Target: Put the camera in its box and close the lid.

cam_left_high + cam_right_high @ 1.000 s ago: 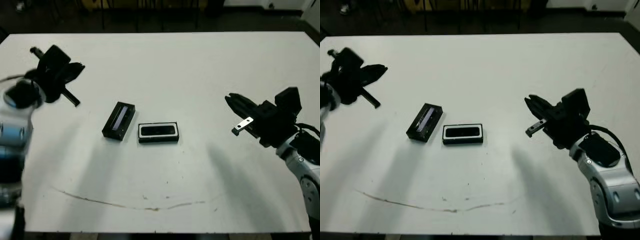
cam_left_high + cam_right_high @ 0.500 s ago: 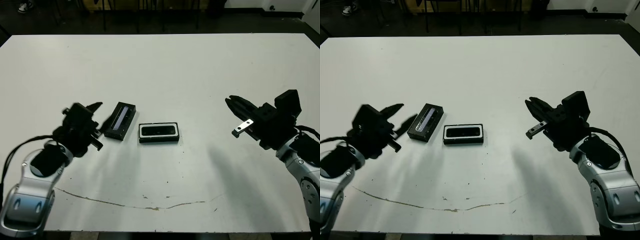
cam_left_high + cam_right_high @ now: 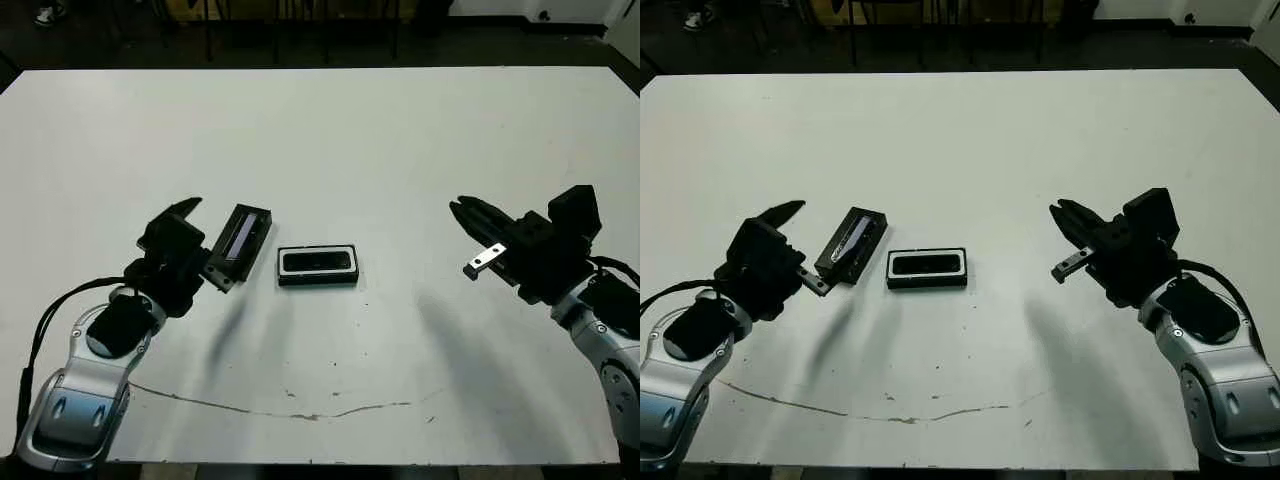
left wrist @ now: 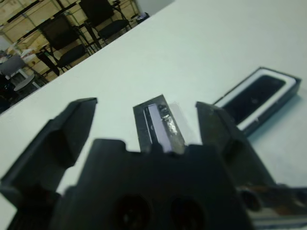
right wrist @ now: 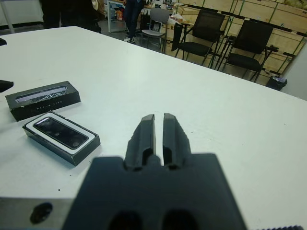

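The lid's pale printed strip (image 3: pixel 241 237) is already facing up, so I expect the lid to cover the entire box with that same side on top when the robot carries it over.
The box (image 3: pixel 317 265) lies at the table's middle, a black tray with white lining, and the black camera (image 3: pixel 318 262) rests inside it. Just left of it the lid (image 3: pixel 240 240) lies apart on the table, printed outer face up. My left gripper (image 3: pixel 213 246) is open, and its two fingers (image 4: pixel 62 139) are still above and short of the lid (image 4: pixel 158 124). My right gripper (image 3: pixel 460 208) hovers well right of the box, shut with nothing in it. The right wrist view shows its fingers (image 5: pixel 144 134) close together, with the box (image 5: pixel 61 136) and lid (image 5: pixel 43 99) beyond.
A thin dark scuff line (image 3: pixel 250 405) runs along the white table near its front edge. Beyond the far edge stand black chairs (image 5: pixel 244 45) and shelving, and a person's legs (image 5: pixel 132 14) show there.
My left arm swung in from the far left of the table and its open fingers now hover near the lid, not yet around it. The right gripper, box and lid have barely moved.
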Available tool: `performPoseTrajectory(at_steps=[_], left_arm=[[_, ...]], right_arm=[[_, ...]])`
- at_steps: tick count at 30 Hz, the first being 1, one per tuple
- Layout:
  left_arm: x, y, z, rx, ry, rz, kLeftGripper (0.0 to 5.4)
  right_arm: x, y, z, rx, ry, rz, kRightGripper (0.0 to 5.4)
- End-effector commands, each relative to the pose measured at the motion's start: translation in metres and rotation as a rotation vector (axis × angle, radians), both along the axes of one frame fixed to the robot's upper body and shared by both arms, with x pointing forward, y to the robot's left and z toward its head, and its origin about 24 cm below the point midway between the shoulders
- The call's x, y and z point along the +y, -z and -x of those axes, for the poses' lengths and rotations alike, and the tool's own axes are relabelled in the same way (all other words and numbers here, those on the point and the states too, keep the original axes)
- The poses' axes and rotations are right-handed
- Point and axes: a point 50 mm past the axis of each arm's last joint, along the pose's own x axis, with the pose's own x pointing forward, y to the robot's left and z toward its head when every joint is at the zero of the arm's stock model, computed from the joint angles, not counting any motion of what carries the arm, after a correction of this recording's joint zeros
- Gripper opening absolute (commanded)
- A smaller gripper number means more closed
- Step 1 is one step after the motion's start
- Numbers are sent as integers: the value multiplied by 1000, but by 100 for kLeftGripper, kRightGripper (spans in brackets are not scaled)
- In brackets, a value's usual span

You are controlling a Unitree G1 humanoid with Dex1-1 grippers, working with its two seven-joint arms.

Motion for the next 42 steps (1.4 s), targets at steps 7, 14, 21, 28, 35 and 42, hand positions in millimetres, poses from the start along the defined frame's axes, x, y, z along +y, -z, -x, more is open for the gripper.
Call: performPoseTrajectory(at_steps=[7, 14, 21, 28, 35, 42], left_arm=[[3, 0, -5, 238, -51, 272, 539], [-2, 0, -1, 317, -24, 314, 539], [-4, 2, -1, 300, -54, 272, 539], [-8, 4, -1, 241, -72, 221, 539], [-15, 6, -3, 203, -72, 167, 539], [-22, 12, -2, 250, -70, 242, 539]], right_arm=[[0, 6, 2, 26, 13, 5, 0], [0, 7, 3, 32, 19, 4, 0], [0, 7, 3, 27, 16, 11, 0], [0, 8, 3, 29, 17, 11, 0], [-1, 8, 4, 35, 19, 16, 0], [-1, 9, 5, 35, 14, 17, 0]])
